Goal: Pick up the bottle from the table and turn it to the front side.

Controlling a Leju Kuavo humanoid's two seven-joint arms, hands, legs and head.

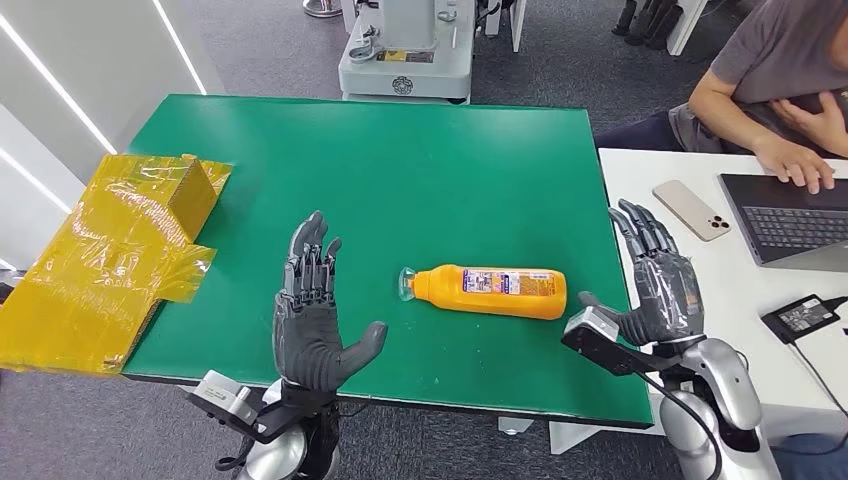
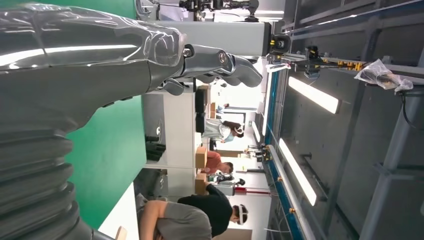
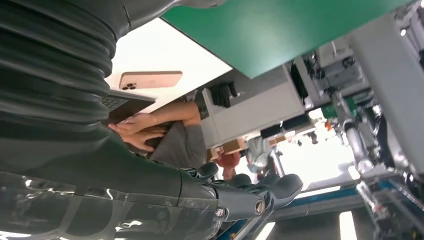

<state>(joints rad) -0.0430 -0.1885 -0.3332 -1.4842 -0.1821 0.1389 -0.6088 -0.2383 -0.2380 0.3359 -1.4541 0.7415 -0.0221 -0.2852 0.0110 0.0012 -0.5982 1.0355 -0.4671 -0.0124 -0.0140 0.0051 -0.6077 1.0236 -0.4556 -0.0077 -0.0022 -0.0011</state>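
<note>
The orange bottle has its label facing up, full of small print, so I should expect big front lettering hidden underneath when I turn the bottle.
An orange bottle with a clear cap lies on its side on the green table, cap toward my left hand, its printed label facing up. My left hand is raised above the table's front edge, fingers spread and upright, holding nothing, a short way from the cap. My right hand is also open with fingers extended, just beyond the bottle's base at the table's right edge, touching nothing. The left wrist view has that hand's fingers stretched out; the right wrist view has extended fingers too.
Crumpled yellow wrapping with a box lies on the table's left side. A white desk on the right holds a phone, a laptop and a black adapter; a person's hand rests on the laptop. A grey machine base stands behind the table.
</note>
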